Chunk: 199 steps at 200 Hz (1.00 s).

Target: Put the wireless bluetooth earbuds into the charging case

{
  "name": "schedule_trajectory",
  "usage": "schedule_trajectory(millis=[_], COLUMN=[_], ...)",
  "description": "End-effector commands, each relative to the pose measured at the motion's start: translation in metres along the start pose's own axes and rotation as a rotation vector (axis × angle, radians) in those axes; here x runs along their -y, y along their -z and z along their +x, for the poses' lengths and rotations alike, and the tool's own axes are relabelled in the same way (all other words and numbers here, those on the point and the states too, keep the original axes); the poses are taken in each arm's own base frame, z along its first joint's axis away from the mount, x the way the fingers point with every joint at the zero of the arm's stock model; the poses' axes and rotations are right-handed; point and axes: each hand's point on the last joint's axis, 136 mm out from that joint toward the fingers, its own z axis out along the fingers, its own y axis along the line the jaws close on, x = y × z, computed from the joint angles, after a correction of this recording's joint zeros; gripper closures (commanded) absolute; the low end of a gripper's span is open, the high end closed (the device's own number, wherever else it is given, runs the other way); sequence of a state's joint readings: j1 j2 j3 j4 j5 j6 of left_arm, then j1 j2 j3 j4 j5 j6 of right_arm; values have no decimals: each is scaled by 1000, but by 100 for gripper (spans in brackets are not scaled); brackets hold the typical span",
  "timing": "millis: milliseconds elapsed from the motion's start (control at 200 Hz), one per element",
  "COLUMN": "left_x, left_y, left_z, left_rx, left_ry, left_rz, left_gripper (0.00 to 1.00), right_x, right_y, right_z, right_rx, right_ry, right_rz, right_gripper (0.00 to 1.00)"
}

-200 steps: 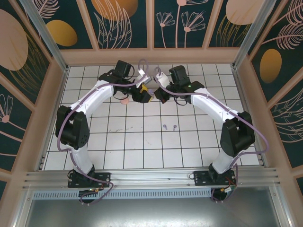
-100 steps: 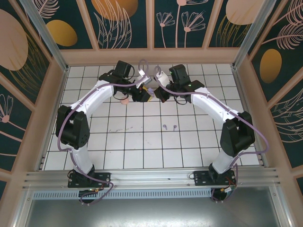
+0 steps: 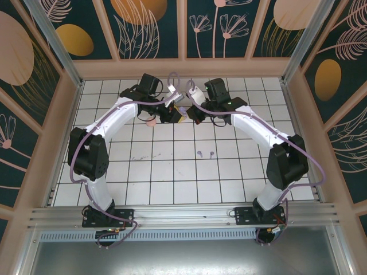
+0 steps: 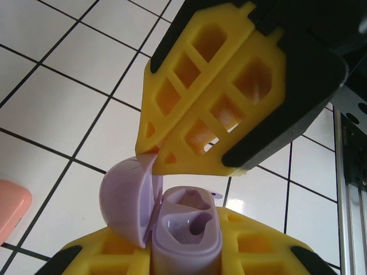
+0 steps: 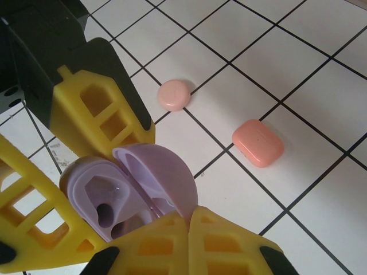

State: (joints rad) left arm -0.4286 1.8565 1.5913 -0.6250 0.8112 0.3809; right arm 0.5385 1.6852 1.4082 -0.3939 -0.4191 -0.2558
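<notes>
My left gripper should pull the open case [image 5: 106, 195] back and turn the case's sockets up before my right gripper brings an earbud [image 3: 199, 153], because the case is tilted in my left gripper, which points down.
A purple charging case [image 4: 186, 229] stands upright with its lid [image 4: 129, 200] swung open and both sockets empty. My left gripper [image 4: 183, 252] is shut on the case body, a yellow finger on each side. My right gripper [image 5: 191, 215] is shut, its tips against the rim of the lid [image 5: 163, 177]. Both grippers meet over the far middle of the table, left [image 3: 175, 116] and right [image 3: 194, 115]. Two purple earbuds [image 3: 205, 153] lie on the tiles nearer the front, away from both grippers.
A coral case [image 5: 258, 142] and a round pale pink case [image 5: 173, 94] lie closed on the white grid tiles [image 5: 298, 69] beyond the held case. Wooden walls [image 3: 66, 132] fence the table on three sides.
My left gripper has closed onto the purple case body. Both arms have barely shifted, and the earbuds on the tiles have not moved.
</notes>
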Motion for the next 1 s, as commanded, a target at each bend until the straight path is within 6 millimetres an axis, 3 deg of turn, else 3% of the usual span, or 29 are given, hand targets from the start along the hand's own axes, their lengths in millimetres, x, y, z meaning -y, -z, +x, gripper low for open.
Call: schedule_trajectory(millis=[0,100,250,420,541,616,801,991], left_x=[5,6,5,-2,-10,-6,-7,2], left_y=[-6,-6,-2,6,11,27,58,85], left_z=[9,10,1,-15,-23,-39,-66,-84], left_rx=[-20,-16,44,155,226,304,503,648], left_ry=[7,7,-15,-46,-53,-89,-143,-207], left_rz=[39,39,6,-75,-129,-177,-312,-388], left_gripper=[100,100,100,100,100,100,100,100], right_x=[1,4,13,17,19,19,22,10], right_y=[3,5,23,58,77,80,61,31], right_z=[-20,-23,-36,-35,-15,2,63,116], right_rx=[41,50,104,158,169,156,31,-102], right_ry=[20,14,-36,-98,-176,-253,-456,-556], right_rz=[11,26,50,64,87,98,186,230], right_gripper=[100,100,63,51,49,49,49,51])
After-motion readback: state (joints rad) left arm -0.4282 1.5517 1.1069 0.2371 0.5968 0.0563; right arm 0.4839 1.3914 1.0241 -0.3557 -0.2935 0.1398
